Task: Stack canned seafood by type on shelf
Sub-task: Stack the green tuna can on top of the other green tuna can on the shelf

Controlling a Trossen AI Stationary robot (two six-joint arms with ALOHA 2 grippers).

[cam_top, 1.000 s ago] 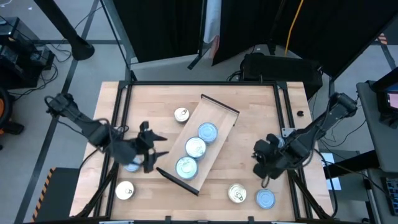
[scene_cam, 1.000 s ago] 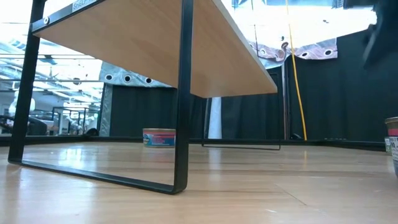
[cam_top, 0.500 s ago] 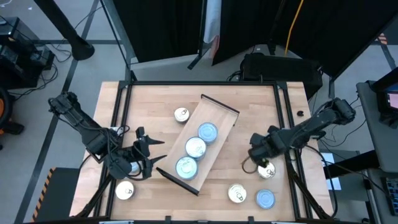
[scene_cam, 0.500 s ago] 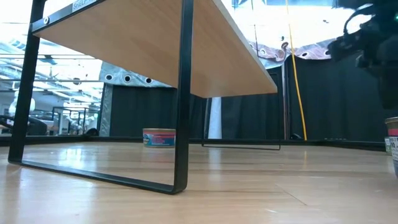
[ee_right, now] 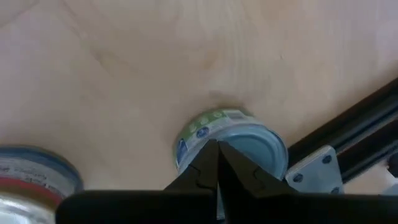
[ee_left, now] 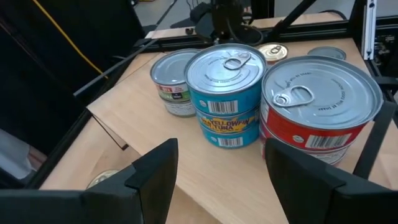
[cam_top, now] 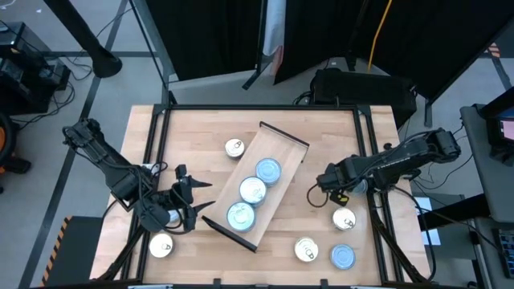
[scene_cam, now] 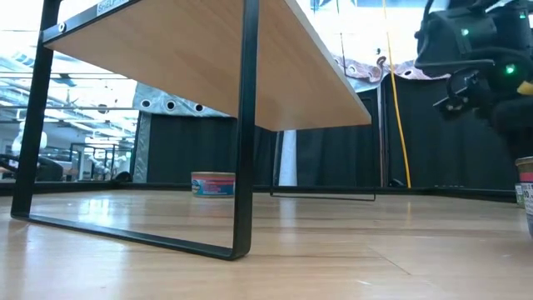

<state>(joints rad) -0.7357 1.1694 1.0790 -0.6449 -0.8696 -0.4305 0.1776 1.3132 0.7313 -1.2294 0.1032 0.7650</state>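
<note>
The green-labelled tin is close beside the black table frame (ee_right: 288, 158). Next, my right gripper drags the tin to the open wood (cam_top: 308, 215) toward the shelf before it tips the tin.
The shelf (cam_top: 287, 149) lies slantwise in mid-table and carries three piles of tins in a row. The left wrist view shows them as a red-labelled pair (ee_left: 320, 109), a blue-labelled pair and a green-labelled pair, each stacked (ee_left: 174, 81). My left gripper (cam_top: 200, 196) hangs open at the shelf's near-left end, its fingers facing the piles (ee_left: 221, 180) and touching nothing. My right gripper (cam_top: 347, 181) is shut (ee_right: 217, 146) and raised off the table to the right of the shelf (scene_cam: 458, 50). Below it a green-labelled tin (ee_right: 233, 140) rests on its base on the table.
Loose tins stand on the table: one beside the shelf's far-left side (cam_top: 234, 147), one at the near-left corner (cam_top: 161, 245), three at the near right (cam_top: 344, 218) (cam_top: 305, 250) (cam_top: 343, 257). The black table frame (ee_right: 348, 143) runs close by the right gripper.
My right gripper has come down and moved from the near-right tins toward the far edge and the shelf; a pale-topped tin now shows on the table where it stood. My left gripper shifted a little toward the near edge, then kept still.
</note>
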